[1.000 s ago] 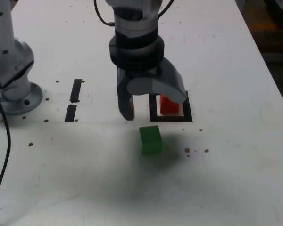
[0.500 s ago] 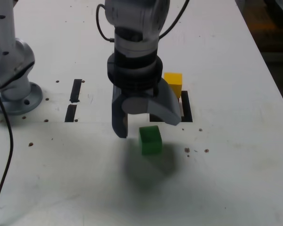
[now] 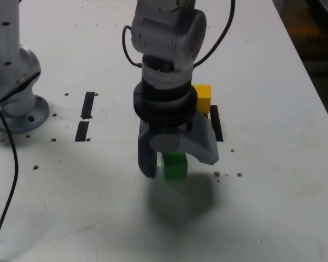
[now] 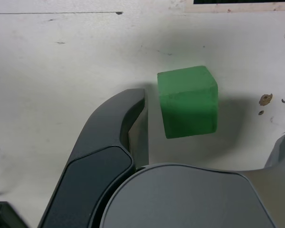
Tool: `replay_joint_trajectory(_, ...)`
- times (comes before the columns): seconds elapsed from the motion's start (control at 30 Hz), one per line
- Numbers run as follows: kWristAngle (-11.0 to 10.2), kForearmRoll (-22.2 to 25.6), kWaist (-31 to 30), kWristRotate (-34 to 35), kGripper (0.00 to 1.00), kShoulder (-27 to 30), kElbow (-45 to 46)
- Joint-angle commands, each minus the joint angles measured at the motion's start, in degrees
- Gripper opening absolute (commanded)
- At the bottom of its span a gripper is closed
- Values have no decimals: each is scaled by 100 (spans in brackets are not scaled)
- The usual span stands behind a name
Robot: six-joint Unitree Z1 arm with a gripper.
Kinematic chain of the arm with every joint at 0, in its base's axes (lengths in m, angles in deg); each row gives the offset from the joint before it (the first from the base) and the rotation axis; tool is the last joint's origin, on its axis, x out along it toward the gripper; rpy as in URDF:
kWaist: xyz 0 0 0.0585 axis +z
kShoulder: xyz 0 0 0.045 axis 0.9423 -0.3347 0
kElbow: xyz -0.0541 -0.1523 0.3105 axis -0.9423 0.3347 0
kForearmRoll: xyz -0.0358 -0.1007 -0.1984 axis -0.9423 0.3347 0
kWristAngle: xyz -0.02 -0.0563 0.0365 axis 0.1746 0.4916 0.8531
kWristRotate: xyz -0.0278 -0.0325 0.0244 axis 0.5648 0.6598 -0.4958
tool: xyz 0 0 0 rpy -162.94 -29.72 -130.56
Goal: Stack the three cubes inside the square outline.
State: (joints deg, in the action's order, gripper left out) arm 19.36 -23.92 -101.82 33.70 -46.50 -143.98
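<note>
I should expect the red cube to be hidden behind my arm and to be holding the yellow cube up, because a sliver of red (image 3: pixel 206 115) shows below the raised yellow cube (image 3: pixel 203 98).
The green cube (image 3: pixel 175 166) lies on the white table in front of the square outline (image 3: pixel 216 123). My gripper (image 3: pixel 175 161) stands open and low over it, one finger (image 3: pixel 147 164) on the cube's left in the exterior view and the broad jaw on its right. In the wrist view the green cube (image 4: pixel 187 102) sits between the dark finger (image 4: pixel 128 118) and the other jaw at the picture's edge, touching neither, with the gripper (image 4: pixel 213 114) around it. The yellow cube (image 3: pixel 202 97) stands raised inside the outline behind the arm. The arm hides the red cube.
The arm's grey base (image 3: pixel 16 76) stands at the exterior view's left with a black cable (image 3: pixel 8 164) trailing from it. Two short black strips (image 3: pixel 85 115) lie near the base. Small dark specks (image 3: pixel 227 174) dot the table. The table's edge (image 3: pixel 317 87) runs along the exterior view's right.
The gripper has come forward from the outline and down, so that its open jaws now straddle the green cube. The yellow cube has come into view behind the arm.
</note>
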Motion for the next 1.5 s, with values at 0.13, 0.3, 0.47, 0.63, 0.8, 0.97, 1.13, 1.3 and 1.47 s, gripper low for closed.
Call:
replay_joint_trajectory(0.13,48,-43,-8,-9,98,-84,83)
replay_joint_trajectory(0.3,133,-55,22,-66,96,-141,143)
replay_joint_trajectory(0.47,273,-73,100,-224,93,-201,224)
replay_joint_trajectory(0.63,321,-98,137,-305,90,-260,224)
replay_joint_trajectory(0.8,318,-104,140,-311,88,-274,248)
replay_joint_trajectory(0.97,293,-105,140,-318,85,-297,233)
replay_joint_trajectory(1.13,252,-104,140,-325,83,-332,197)
replay_joint_trajectory(1.3,210,-99,140,-331,80,-379,155)
replay_joint_trajectory(1.47,180,-91,140,-335,66,-420,100)
